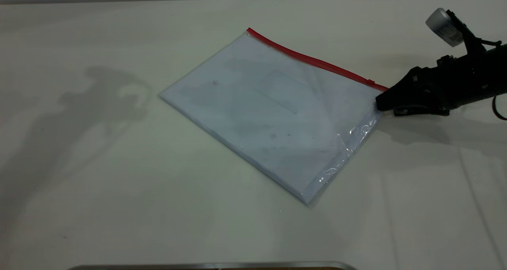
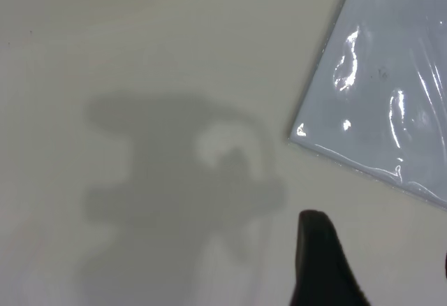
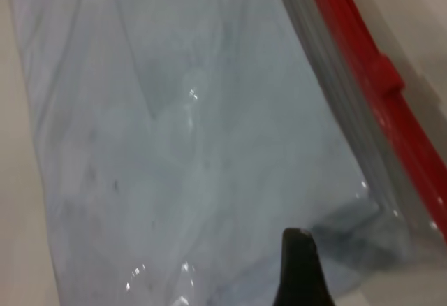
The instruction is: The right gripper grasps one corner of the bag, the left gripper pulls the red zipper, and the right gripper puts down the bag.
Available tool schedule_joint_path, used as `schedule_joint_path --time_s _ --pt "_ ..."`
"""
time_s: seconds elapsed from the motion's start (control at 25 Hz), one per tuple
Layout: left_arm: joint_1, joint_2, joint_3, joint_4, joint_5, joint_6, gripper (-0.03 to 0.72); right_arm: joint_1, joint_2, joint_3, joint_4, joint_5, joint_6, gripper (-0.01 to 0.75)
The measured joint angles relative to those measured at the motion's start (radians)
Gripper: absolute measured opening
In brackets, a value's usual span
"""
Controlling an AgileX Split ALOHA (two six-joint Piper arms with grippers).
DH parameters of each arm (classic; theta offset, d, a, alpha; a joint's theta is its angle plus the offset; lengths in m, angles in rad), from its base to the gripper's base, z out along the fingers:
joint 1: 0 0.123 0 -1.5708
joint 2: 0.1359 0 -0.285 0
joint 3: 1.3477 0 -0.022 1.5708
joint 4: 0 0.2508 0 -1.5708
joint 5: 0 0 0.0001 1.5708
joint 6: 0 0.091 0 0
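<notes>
I expect the bag [image 1: 273, 113] to bend up at its corner and drag the rest along when I pull, because loose plastic wrinkles along the short edge [image 1: 351, 146].
The bag [image 1: 273, 111] lies flat on the white table, its red zipper [image 1: 317, 62] running along the far long edge, with the slider tab [image 1: 370, 81] close to the right end. My right gripper [image 1: 380, 103] sits low at the bag's right corner [image 1: 377, 94]. In the right wrist view one finger [image 3: 299, 267] hovers over the clear plastic beside the zipper [image 3: 363, 75]; the other is out of frame, so the jaws stand wide. My left gripper [image 2: 380, 257] is open above bare table near the bag's left corner [image 2: 300, 133]; it is outside the exterior view.
The table [image 1: 119, 190] stretches wide to the left and front of the bag. The left arm's shadow [image 1: 99, 99] falls on it to the bag's left. A metal edge [image 1: 214, 265] shows at the very front.
</notes>
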Motion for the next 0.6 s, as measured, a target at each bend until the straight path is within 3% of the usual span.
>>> schedule_joint_path --time_s 0.36,0.6 --pt "0.0 0.0 0.0 -0.026 0.001 0.0 0.48 0.007 0.006 0.0 0.065 0.054 -0.06 0.556" --pt "0.0 0.0 0.0 -0.026 0.002 0.0 0.48 0.054 0.006 0.0 0.101 0.048 -0.086 0.545"
